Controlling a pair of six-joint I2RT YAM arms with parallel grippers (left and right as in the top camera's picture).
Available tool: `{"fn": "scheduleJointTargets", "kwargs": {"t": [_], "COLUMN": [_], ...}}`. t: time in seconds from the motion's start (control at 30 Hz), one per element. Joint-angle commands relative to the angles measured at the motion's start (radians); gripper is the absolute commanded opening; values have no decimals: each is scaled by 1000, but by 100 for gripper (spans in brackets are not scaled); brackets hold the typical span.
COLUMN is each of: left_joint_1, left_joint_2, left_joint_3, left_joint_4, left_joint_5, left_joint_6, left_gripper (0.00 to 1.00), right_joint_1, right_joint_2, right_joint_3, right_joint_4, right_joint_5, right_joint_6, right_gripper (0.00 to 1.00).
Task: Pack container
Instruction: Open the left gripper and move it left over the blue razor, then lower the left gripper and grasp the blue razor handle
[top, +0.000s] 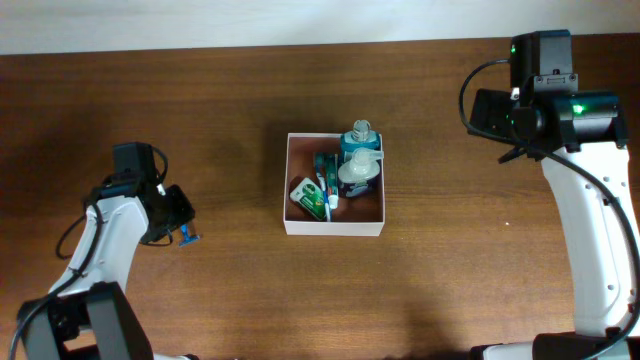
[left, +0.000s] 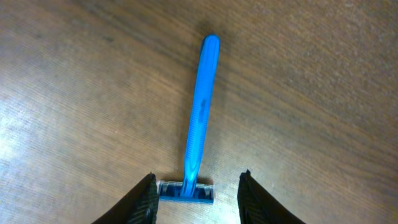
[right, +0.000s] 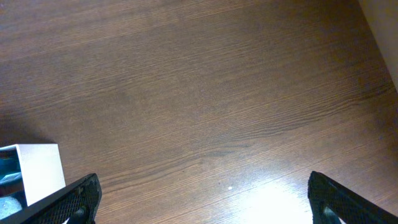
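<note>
The blue razor's narrow handle lies free and in line with the open fingers of my left gripper. I should keep lowering until the fingers are on both sides of the handle, and then close them.
The container is a square white-walled box with a reddish-brown inside at the table's middle. It holds a teal bottle, a white-capped bottle and a green tube. A corner of it shows in the right wrist view. A blue razor lies flat on the wood, also seen from overhead. My left gripper is open, its fingers still above the razor and in line with the razor's handle, neither finger touching it. My right gripper is wide open and empty over bare wood, right of the container.
The wooden table ends at a pale wall along the far edge. The right arm stands over the table's right side and the left arm over the front left.
</note>
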Motion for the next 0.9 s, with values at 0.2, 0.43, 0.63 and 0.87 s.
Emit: {"fn": "scheduleJointTargets", "kwargs": {"t": [0.2, 0.43, 0.63, 0.87], "left_joint_1": [3, 3, 3, 3], "left_joint_2": [135, 173, 173, 173], "left_joint_3": [-6, -5, -5, -5], "left_joint_4": [86, 96, 96, 100], "left_joint_5": [15, 14, 14, 14], "left_joint_6": [48, 63, 63, 63], "left_gripper": [45, 44, 34, 16], "right_joint_1": [-4, -4, -4, -4], "right_joint_2": [0, 0, 0, 0], "right_joint_3": [3, 3, 3, 3], "right_joint_4": [0, 0, 0, 0], "right_joint_5": [12, 12, 12, 12], "right_joint_6": [5, 5, 5, 5], "right_gripper": [99, 99, 99, 99]}}
